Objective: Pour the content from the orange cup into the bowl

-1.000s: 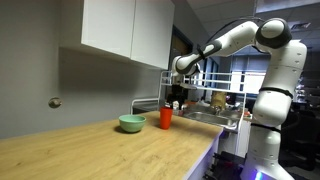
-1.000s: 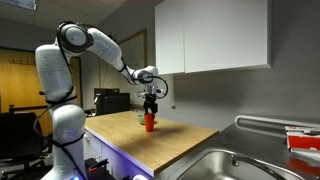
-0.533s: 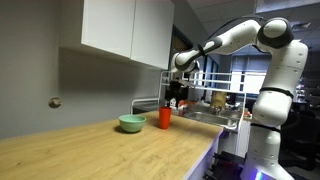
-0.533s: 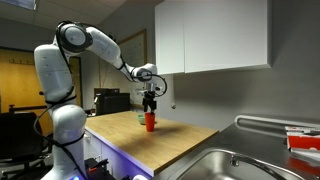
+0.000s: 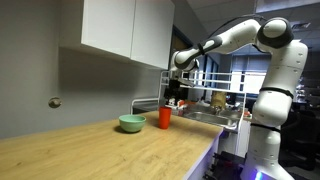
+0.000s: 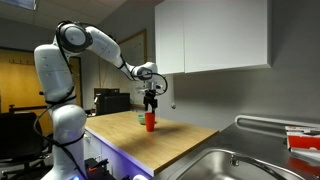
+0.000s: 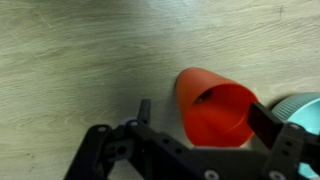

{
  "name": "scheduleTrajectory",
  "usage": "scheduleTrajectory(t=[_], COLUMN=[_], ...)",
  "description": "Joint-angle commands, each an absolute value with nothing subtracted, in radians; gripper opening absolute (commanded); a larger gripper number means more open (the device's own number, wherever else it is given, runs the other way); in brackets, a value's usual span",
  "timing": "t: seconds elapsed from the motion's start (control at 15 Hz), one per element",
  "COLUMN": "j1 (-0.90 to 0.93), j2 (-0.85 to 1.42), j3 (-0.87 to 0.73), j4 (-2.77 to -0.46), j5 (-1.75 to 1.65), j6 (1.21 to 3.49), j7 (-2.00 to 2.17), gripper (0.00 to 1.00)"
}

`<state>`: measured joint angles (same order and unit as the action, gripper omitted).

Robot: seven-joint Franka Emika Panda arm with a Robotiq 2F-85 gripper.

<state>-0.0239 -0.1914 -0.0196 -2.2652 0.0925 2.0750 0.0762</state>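
The orange cup's rim (image 7: pixel 205 91) is within the gap between my open fingers, so my gripper should continue to go down until its fingers straddle the cup's side (image 7: pixel 187 102), and then close.
The orange cup (image 5: pixel 165 118) stands upright on the wooden counter, seen in both exterior views (image 6: pixel 149 122). The pale green bowl (image 5: pixel 131 123) sits right next to it on the counter, and in one exterior view about half of it shows behind the cup (image 6: pixel 141 116). My gripper (image 5: pixel 176 98) (image 6: pixel 151 102) hangs just above the cup, pointing down. In the wrist view the gripper (image 7: pixel 205 113) is open, with the cup's mouth (image 7: pixel 215 108) below and between its fingers, not gripped. The bowl's rim (image 7: pixel 306 106) shows at the right edge. I cannot make out the cup's contents.
White wall cabinets (image 5: pixel 125 30) hang above the counter. A steel sink (image 6: pixel 222 165) and a dish rack (image 5: pixel 210 100) lie at one end of the counter. The counter's front edge (image 5: pixel 200 155) drops off near the robot base.
The gripper has risen slightly above the cup. The cup and bowl have not moved.
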Motion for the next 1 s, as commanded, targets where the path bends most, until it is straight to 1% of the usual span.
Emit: scheduleTrajectory(t=[0.0,0.47,0.53,0.6,0.8,0.87,0.93], j1=[-0.033,-0.056,-0.058,-0.060,-0.060,-0.061,-0.060], j2=[-0.137,-0.046,-0.035,-0.028,-0.015,-0.014,-0.012], j3=[-0.023,-0.045,-0.048,-0.049,-0.052,-0.052,-0.051], j4=[-2.218,-2.182,-2.178,-2.175,-2.164,-2.163,-2.159], j5=[0.075,0.077,0.073,0.072,0.072,0.071,0.068], j6=[2.070,2.057,2.060,2.060,2.057,2.056,2.055], j7=[0.090,0.088,0.092,0.093,0.094,0.095,0.099], gripper=[1.00,1.00,0.75,0.75,0.52,0.42,0.36])
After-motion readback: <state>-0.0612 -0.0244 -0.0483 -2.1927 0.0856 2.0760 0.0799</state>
